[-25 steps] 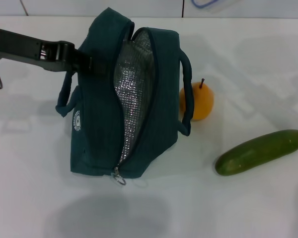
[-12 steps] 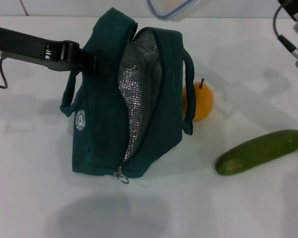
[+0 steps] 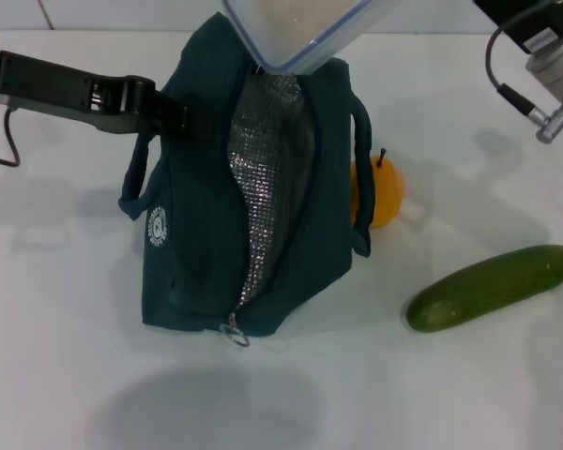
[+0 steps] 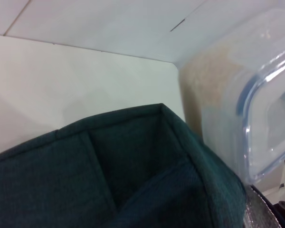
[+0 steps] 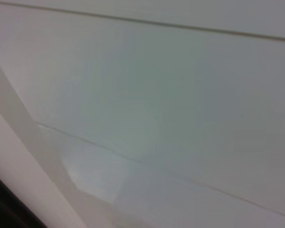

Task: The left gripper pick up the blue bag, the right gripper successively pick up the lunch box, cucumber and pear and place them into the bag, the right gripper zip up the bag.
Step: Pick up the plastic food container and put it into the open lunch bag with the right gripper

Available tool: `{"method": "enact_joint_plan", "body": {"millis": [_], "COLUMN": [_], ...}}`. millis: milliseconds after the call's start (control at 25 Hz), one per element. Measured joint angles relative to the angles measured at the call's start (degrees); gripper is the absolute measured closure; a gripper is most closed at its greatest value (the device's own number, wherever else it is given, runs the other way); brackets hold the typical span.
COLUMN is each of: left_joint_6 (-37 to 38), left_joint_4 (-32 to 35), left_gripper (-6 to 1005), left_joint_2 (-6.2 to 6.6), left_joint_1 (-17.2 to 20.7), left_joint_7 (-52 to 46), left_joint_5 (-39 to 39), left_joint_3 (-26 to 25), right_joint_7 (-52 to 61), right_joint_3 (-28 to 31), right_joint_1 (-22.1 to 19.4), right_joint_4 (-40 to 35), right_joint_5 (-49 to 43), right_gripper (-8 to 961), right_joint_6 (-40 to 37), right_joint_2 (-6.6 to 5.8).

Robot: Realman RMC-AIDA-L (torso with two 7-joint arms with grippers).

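Observation:
I keep lowering the lunch box into the silver lining (image 3: pixel 265 164) with my right gripper and let go of it there, because the lunch box's corner (image 3: pixel 280 67) is over the blue bag's opening.
The blue bag (image 3: pixel 197 225) stands upright on the white table with its zip open and the silver lining showing. My left gripper (image 3: pixel 174 120) is shut on the bag's upper left edge and holds it up. The lunch box (image 3: pixel 300 28), clear with a blue-rimmed lid, hangs in the air right above the bag's opening, carried by my right arm (image 3: pixel 540 47), whose claw lies beyond the top edge of the head view. The left wrist view shows the lunch box (image 4: pixel 237 95) close over the bag's rim (image 4: pixel 133 190). The pear (image 3: pixel 385 192) sits just right of the bag, and the cucumber (image 3: pixel 493 286) lies farther right.
The bag's ring zipper pull (image 3: pixel 233 333) hangs at its near end. One loop handle (image 3: pixel 361 178) droops in front of the pear. A cable (image 3: pixel 511 89) trails from the right arm. The right wrist view shows only a pale wall.
The lunch box has come down from the top edge to just over the bag's opening. The right arm has entered at the top right. The bag has shifted slightly right.

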Motion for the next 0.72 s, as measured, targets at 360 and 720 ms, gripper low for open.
{"method": "enact_joint_plan", "body": {"millis": [360,720], "left_joint_6": [-0.04,-0.38], "left_joint_4": [0.0,0.0], "left_gripper": [952,953], "left_joint_2": [-0.04,-0.06], "left_joint_1": [0.02,0.03], "left_joint_7": [-0.01,-0.02], "left_joint_5": [-0.06,-0.35], "left_joint_3": [-0.32,-0.31], "right_joint_7": [-1.33,-1.85], "right_joint_3": [0.0,-0.06], "right_joint_1": [-2.78,-4.04], "right_joint_4": [0.99,0.75], "right_joint_5": [-4.98,-10.78], "right_gripper": [858,858], "right_joint_6": [0.8,4.31], "right_joint_2": [0.0,0.0]}}
